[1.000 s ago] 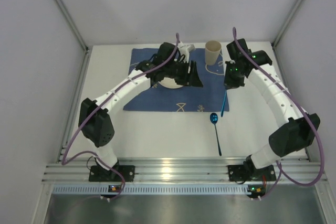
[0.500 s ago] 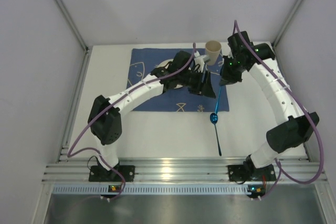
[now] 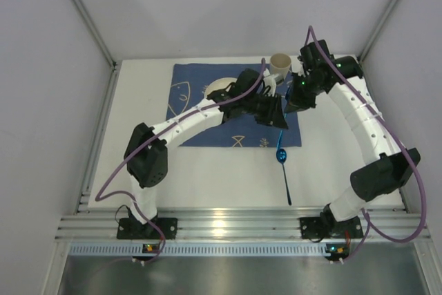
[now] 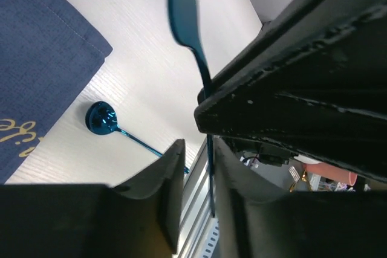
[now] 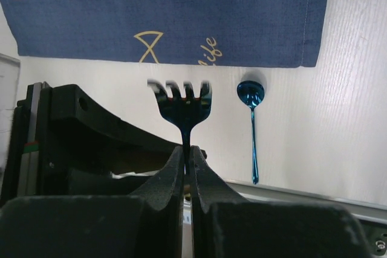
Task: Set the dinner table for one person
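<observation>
My right gripper is across the white plate from the blue fork's place (image 3: 193, 94), so next my left gripper takes the fork, which frees my right gripper for the spoon (image 3: 282, 164).
My right gripper (image 3: 293, 103) is shut on the handle of a blue fork (image 5: 181, 102), tines pointing away from it, held above the white dinner table (image 3: 207, 170). My left gripper (image 3: 278, 115) has reached across and is open, its fingers (image 4: 172, 170) on either side of the fork's handle (image 4: 209, 167), which runs close to one finger. A blue spoon (image 3: 283, 170) lies on the table in front of the blue fish cloth (image 3: 200, 126); it also shows in the right wrist view (image 5: 251, 96) and the left wrist view (image 4: 100, 119).
A white plate (image 3: 219, 88) lies on the cloth, partly hidden by the left arm. A tan cup (image 3: 280, 65) stands at the cloth's far right corner, close behind both grippers. The aluminium rail (image 3: 228, 226) edges the near side.
My left arm has swung right from over the plate to the fork. My right gripper has moved the fork slightly left and back to meet it.
</observation>
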### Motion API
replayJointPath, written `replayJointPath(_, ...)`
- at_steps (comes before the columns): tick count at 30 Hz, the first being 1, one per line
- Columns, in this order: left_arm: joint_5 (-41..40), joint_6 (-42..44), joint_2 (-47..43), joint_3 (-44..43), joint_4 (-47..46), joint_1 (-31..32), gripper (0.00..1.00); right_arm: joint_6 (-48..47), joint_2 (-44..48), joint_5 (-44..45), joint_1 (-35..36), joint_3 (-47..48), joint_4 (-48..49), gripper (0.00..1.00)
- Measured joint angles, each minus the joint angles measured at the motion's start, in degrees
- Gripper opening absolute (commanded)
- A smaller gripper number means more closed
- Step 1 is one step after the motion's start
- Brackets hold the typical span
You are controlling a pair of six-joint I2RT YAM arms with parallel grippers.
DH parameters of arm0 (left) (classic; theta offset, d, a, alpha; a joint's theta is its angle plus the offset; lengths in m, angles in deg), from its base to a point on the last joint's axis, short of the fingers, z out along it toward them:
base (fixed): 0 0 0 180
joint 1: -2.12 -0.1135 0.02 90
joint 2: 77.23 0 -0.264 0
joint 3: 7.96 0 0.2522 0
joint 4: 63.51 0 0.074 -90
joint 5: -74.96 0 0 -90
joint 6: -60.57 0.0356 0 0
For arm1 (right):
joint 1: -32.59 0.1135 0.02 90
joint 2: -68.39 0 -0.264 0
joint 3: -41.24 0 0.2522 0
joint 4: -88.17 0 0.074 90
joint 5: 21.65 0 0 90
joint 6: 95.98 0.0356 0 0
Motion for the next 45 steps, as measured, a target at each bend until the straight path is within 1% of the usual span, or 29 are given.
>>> replayJointPath(2,-0.2,-0.1,0.5,0.0,0.0,0.0,0.11,0.0,0.0,-0.2,-0.2,0.1,0.0,0.0)
replayJointPath(3,-0.3,-0.2,0.6,-0.1,0.0,0.1,0.0,0.0,0.0,-0.4,-0.3,0.1,0.0,0.0)
replayJointPath(5,-0.6,0.2,0.7,-0.5,-0.1,0.2,0.0,-0.1,0.0,-0.5,-0.5,0.0,0.3,0.0)
replayJointPath(6,-1.0,0.3,0.7,-0.7,0.1,0.4,0.0,-0.2,0.0,-0.6,-0.7,0.0,0.2,0.05)
replayJointPath(7,-1.2,0.3,0.7,-0.8,0.1,0.5,0.0,-0.2,0.1,-0.7,-0.8,0.0,0.1,0.19)
replayJointPath(8,-1.6,0.5,0.7,-0.8,0.1,0.5,0.0,-0.1,0.1,-1.0,-1.0,0.0,0.2,0.4)
replayJointPath(9,-2.0,0.6,0.7,-0.9,0.4,0.5,0.0,0.0,0.1,-1.5,-1.2,0.0,0.2,0.68)
replayJointPath(11,-2.8,1.4,0.7,-0.8,2.2,0.2,0.0,-1.0,0.1,-0.8,-1.5,0.0,0.3,0.85)
replayJointPath(12,-3.2,1.9,0.4,-0.5,3.3,-0.2,0.0,-1.0,0.1,-1.4,-1.9,0.1,0.3,0.9)
replayJointPath(14,-3.9,2.8,-0.2,0.7,3.8,-1.2,0.0,-1.4,0.1,-1.7,-2.9,0.3,0.3,0.94)
replayJointPath(16,-4.4,3.6,-1.7,3.3,4.5,-2.8,0.0,-2.0,0.1,-2.3,-3.0,1.0,0.1,0.96)
replayJointPath(19,-4.9,5.1,-5.6,8.8,5.7,-7.3,0.0,-3.1,0.3,-3.0,-3.3,1.8,0.1,0.96)
replayJointPath(22,-5.7,7.4,-8.9,12.1,7.8,-14.5,0.0,-4.2,0.8,-3.2,-3.6,1.5,0.0,0.96)
replayJointPath(26,-7.2,11.1,-10.3,12.9,9.4,-24.4,0.0,-5.0,3.5,-3.6,-3.9,-3.5,0.9,0.96)
replayJointPath(30,-9.4,15.5,-9.6,12.7,11.8,-31.1,0.0,-5.1,6.0,-4.7,-3.9,-10.5,1.0,0.95)
replayJointPath(35,-13.1,21.6,-3.2,7.7,15.9,-33.8,0.0,-5.3,6.8,-4.9,-3.9,-15.0,1.3,0.95)
replayJointPath(45,-19.3,28.6,9.2,0.3,19.9,-36.3,0.0,-5.8,7.8,-4.9,-3.9,-17.7,2.0,0.94)
